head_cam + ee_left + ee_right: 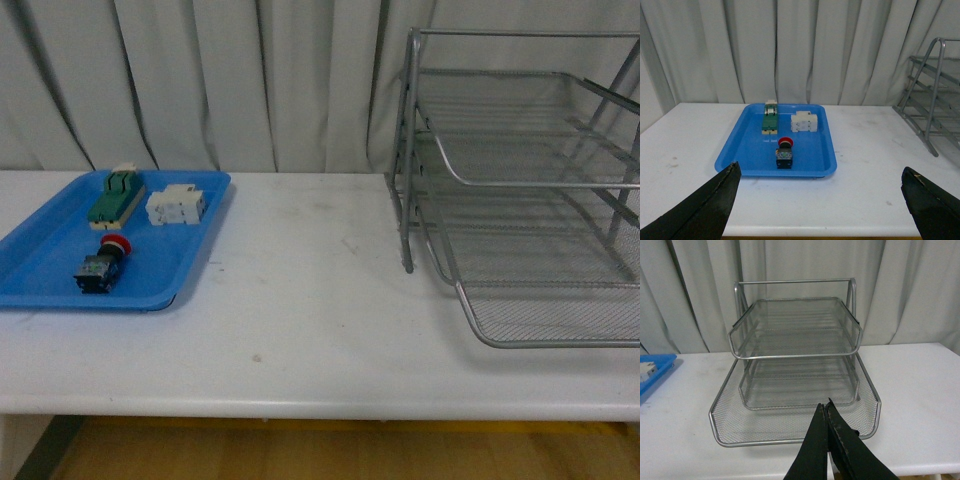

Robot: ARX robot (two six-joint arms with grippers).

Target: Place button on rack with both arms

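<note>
I can see the lower mesh tray's front rim [560, 346] sticking out past the top tray, so I expect the lower tray to slide back into the rack and take the button along when I push.
The button [101, 265] lies in the blue tray, red cap toward the curtain, black body toward me. In the left wrist view the button [784, 152] sits well ahead of my left gripper [820, 172], which is open with wide-spread black fingers [715, 200] and nothing between them. The silver wire-mesh rack [520, 190] stands on the table at the right, three trays stacked. My right gripper [824, 407] is shut and empty, its tips in front of the lowest tray of the rack [790, 370]. Neither arm shows in the front view.
A blue tray [60, 285] at the table's left also holds a green and beige component [115, 195] and a white terminal block [177, 205]. White table [320, 320] runs between tray and rack; grey curtain behind. The table's front edge is near both grippers.
</note>
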